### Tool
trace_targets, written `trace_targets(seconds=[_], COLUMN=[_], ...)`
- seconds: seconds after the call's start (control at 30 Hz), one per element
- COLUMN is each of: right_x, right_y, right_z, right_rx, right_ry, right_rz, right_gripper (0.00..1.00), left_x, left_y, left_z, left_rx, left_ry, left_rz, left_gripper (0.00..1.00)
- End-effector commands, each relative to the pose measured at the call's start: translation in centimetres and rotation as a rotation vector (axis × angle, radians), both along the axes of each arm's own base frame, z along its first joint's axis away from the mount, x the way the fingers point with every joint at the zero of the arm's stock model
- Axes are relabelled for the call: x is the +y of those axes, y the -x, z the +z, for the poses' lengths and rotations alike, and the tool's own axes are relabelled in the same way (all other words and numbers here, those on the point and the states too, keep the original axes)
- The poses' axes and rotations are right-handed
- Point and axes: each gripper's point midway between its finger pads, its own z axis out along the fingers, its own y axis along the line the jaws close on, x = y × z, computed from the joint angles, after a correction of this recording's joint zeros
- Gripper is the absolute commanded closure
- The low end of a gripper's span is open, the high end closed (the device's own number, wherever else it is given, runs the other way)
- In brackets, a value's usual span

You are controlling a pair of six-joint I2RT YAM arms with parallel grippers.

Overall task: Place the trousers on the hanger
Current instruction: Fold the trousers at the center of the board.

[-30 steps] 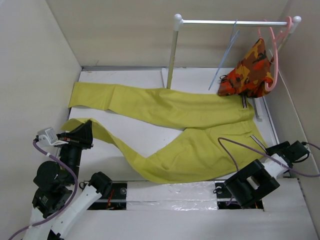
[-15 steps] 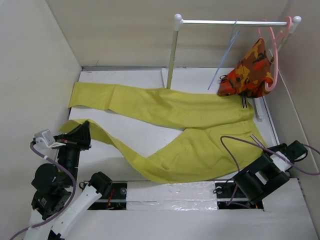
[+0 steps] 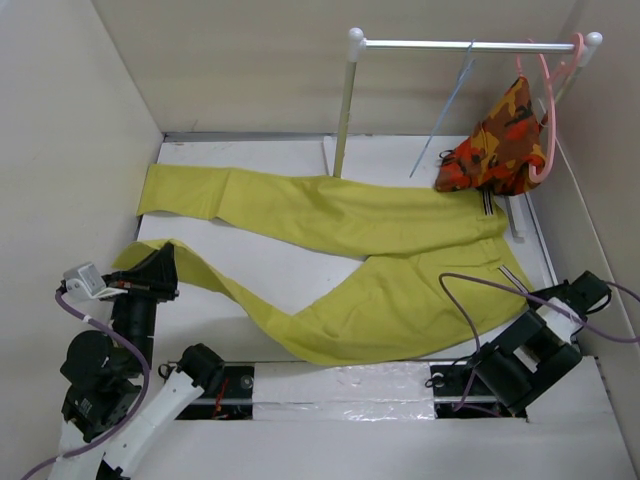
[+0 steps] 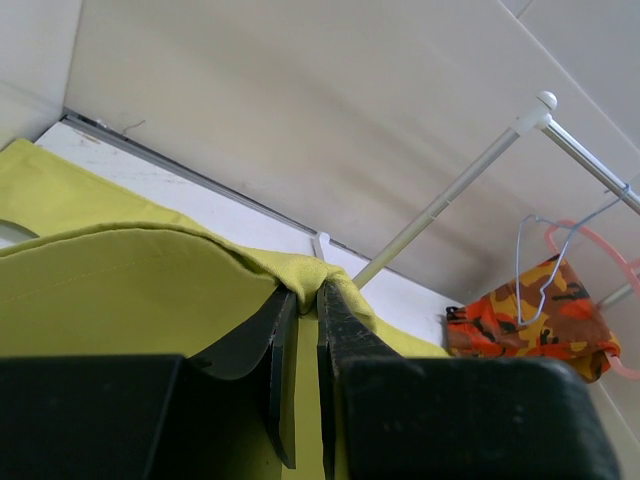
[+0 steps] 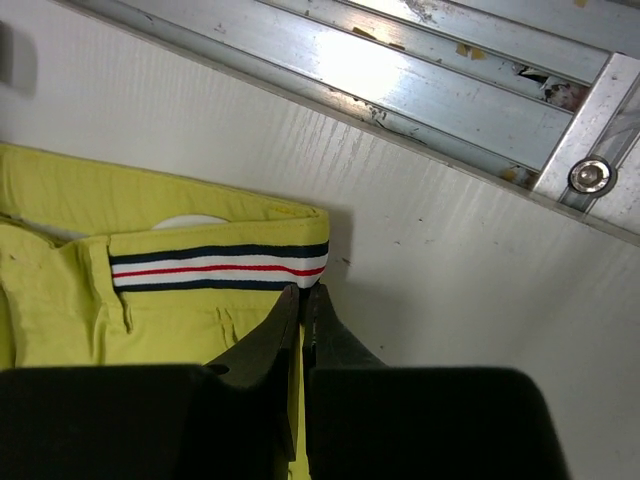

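The near leg is spread apart from the far leg, so the robot's right gripper should bring the waist corner back over the far waist corner before hanging the trousers.
The mustard-yellow trousers lie spread over the white table, legs to the left, waist at the right. My left gripper is shut on the end of the near leg; in the left wrist view the cloth bunches between the tips of my left gripper. My right gripper is shut on the waist corner; in the right wrist view its jaws pinch the edge just below the striped waistband. The pale-blue wire hanger hangs empty on the rail and also shows in the left wrist view.
A white clothes rail on a post stands at the back. A pink hanger on it carries an orange camouflage garment. Walls close in left and right. A metal track runs along the table's right edge.
My left arm has drawn back a little toward the near left with the leg end. My right arm has moved slightly toward the back. The blue hanger has swung slightly.
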Motion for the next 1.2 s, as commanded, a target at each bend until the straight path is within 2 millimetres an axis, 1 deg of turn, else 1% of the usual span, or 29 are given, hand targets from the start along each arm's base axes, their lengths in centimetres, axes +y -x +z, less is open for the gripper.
trace_targets(seconds=[0.0, 0.03, 0.07, 0.1, 0.13, 0.17, 0.23, 0.27, 0.3, 0.33, 0.4, 0.43, 0.53, 0.57, 0.6, 0.7, 0.73, 0.77, 0.8, 0.83, 0.87, 0.93, 0.97, 1.0, 1.03, 1.07, 1.1, 1.13, 1.17], right_x=[-1.5, -1.7, -2.2, -2.4, -2.1, -2.4, -0.6, 0.8, 1.0, 1.8, 3.3, 3.0, 3.1, 2.9, 2.7, 2.1, 2.0, 2.1, 2.1, 2.6, 2.7, 3.3, 3.4, 4.4, 4.1, 4.3, 5.1, 5.4, 5.6], right_y=[0.0, 0.7, 0.9, 1.1, 1.9, 2.0, 2.0, 1.2, 1.6, 2.0, 2.3, 3.5, 4.0, 3.7, 3.5, 3.1, 2.7, 1.9, 0.7, -1.1, -2.1, -5.7, -6.6, -8.0, -9.1, -9.8, -10.8, -11.8, -12.8], right_z=[2.4, 2.8, 4.2, 6.5, 7.4, 10.1, 13.2, 13.6, 14.2, 15.7, 17.5, 19.5, 22.5, 22.2, 22.1, 22.2, 22.9, 22.6, 22.3, 22.7, 22.1, 19.9, 19.2, 19.5, 18.9, 19.0, 19.2, 20.7, 20.5], right_rx=[-0.008, 0.029, 0.031, 0.007, 0.034, 0.005, -0.033, -0.063, -0.080, -0.126, -0.134, -0.107, -0.104, -0.097, -0.093, -0.095, -0.127, -0.156, -0.182, -0.256, -0.274, -0.307, -0.297, -0.307, -0.287, -0.289, -0.307, -0.357, -0.360], right_ry=[0.133, 0.171, 0.217, 0.292, 0.325, 0.395, 0.456, 0.463, 0.478, 0.523, 0.544, 0.593, 0.667, 0.662, 0.663, 0.686, 0.703, 0.695, 0.680, 0.654, 0.625, 0.522, 0.500, 0.497, 0.489, 0.492, 0.488, 0.496, 0.482], right_rz=[-0.003, 0.007, 0.012, 0.010, 0.020, 0.015, 0.045, 0.086, 0.069, 0.076, 0.112, 0.069, 0.059, 0.062, 0.061, 0.056, 0.056, 0.074, 0.105, 0.147, 0.170, 0.257, 0.272, 0.316, 0.314, 0.309, 0.333, 0.335, 0.346], right_gripper=[1.00, 1.00, 1.00, 1.00, 1.00, 1.00, 1.00, 1.00, 1.00, 1.00, 1.00, 1.00, 1.00, 1.00, 1.00, 1.00, 1.00, 1.00, 1.00, 1.00, 1.00, 1.00, 1.00, 1.00, 1.00, 1.00, 1.00, 1.00, 1.00], left_x=[0.6, 0.6, 0.5, 0.5, 0.6, 0.7, 1.2, 1.3, 1.6, 2.1, 2.8, 3.5, 4.1, 4.5, 4.4, 5.9, 6.5, 6.6, 6.3, 6.2, 6.0, 4.9, 4.7, 3.8, 3.7, 3.5, 2.8, 2.3, 1.7], left_y=[0.1, 0.0, -0.1, -0.2, -0.3, -0.4, -0.6, -0.6, -0.5, -0.5, -0.4, -0.3, -0.3, -0.4, -0.7, -0.6, -0.5, -0.5, -0.9, -1.1, -1.3, -2.3, -2.6, -3.6, -3.8, -4.2, -5.0, -5.4, -6.0], left_z=[1.5, 1.5, 1.4, 1.6, 1.6, 1.6, 1.9, 2.2, 2.4, 2.6, 3.4, 3.5, 3.8, 3.6, 2.7, 1.2, 0.8, 0.7, -0.1, -0.4, -0.4, -0.3, -0.3, -0.2, -0.2, -0.1, -0.5, -0.9, -0.2], left_rx=[-0.044, -0.038, -0.031, -0.027, -0.020, -0.011, 0.004, 0.006, 0.008, 0.011, 0.020, 0.028, 0.034, 0.032, 0.050, 0.095, 0.107, 0.105, 0.122, 0.130, 0.130, 0.161, 0.175, 0.206, 0.218, 0.226, 0.248, 0.265, 0.246], left_ry=[0.024, 0.021, 0.018, 0.016, 0.017, 0.013, 0.023, 0.026, 0.031, 0.037, 0.050, 0.069, 0.104, 0.120, 0.109, 0.104, 0.105, 0.110, 0.084, 0.085, 0.085, 0.037, 0.015, -0.045, -0.048, -0.061, -0.111, -0.164, -0.133], left_rz=[0.025, 0.029, 0.032, 0.035, 0.046, 0.053, 0.085, 0.091, 0.103, 0.124, 0.153, 0.188, 0.214, 0.241, 0.254, 0.358, 0.399, 0.407, 0.421, 0.434, 0.441, 0.457, 0.475, 0.503, 0.532, 0.563, 0.590, 0.596, 0.600], left_gripper=[1.00, 1.00, 1.00, 1.00, 1.00, 1.00, 1.00, 1.00, 1.00, 1.00, 1.00, 1.00, 1.00, 1.00, 1.00, 1.00, 1.00, 1.00, 1.00, 1.00, 1.00, 1.00, 1.00, 1.00, 1.00, 1.00, 1.00, 1.00, 1.00])
